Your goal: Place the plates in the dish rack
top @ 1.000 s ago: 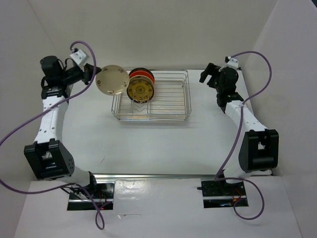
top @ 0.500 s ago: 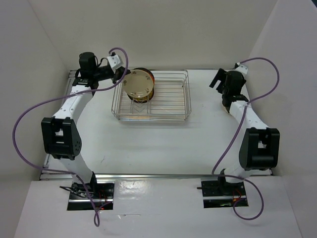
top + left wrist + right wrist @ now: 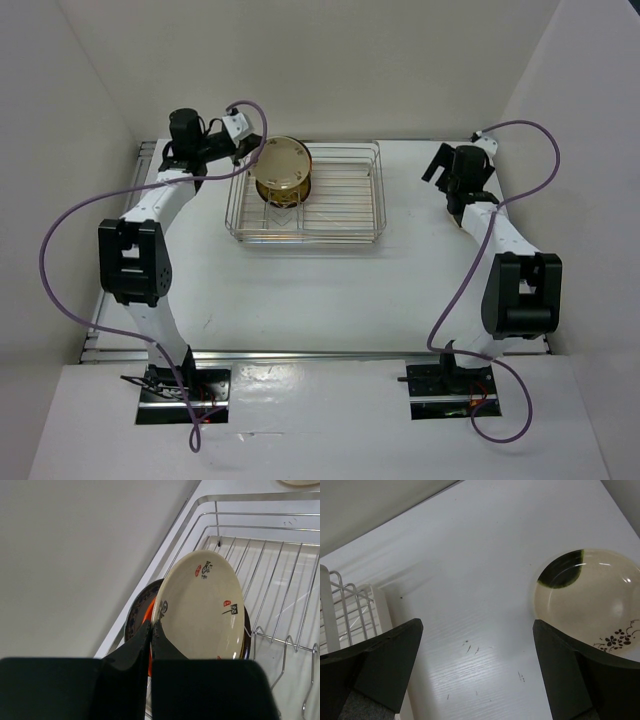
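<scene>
The robot's left gripper has the cream plate upright (image 3: 281, 163) and in line with the orange plate, so it should go on lowering the cream plate until the wire dividers (image 3: 283, 210) hold it.
My left gripper (image 3: 151, 625) is shut on the left rim of a cream plate (image 3: 200, 610) with small dark and red marks. It holds the plate upright at the left end of the dish rack (image 3: 280, 515), against an orange plate (image 3: 148, 615) and a dark patterned plate (image 3: 136, 611) behind it. From above, the cream plate (image 3: 283, 165) stands over the rack's (image 3: 378, 190) back left part, with the left gripper (image 3: 247, 152) beside it. My right gripper (image 3: 477, 630) is open above the table, with another cream plate (image 3: 590, 600) with a dark patch lying to its right.
The rack's right part shows bare wire dividers (image 3: 340, 200). One corner of the rack (image 3: 350, 610) shows at the left of the right wrist view. The enclosure's white walls stand close behind and beside both arms. Purple cables (image 3: 70, 215) loop off each arm.
The left arm has swung the cream plate from left of the rack into it, up against the standing plates. The right arm shifted slightly right and stays open.
</scene>
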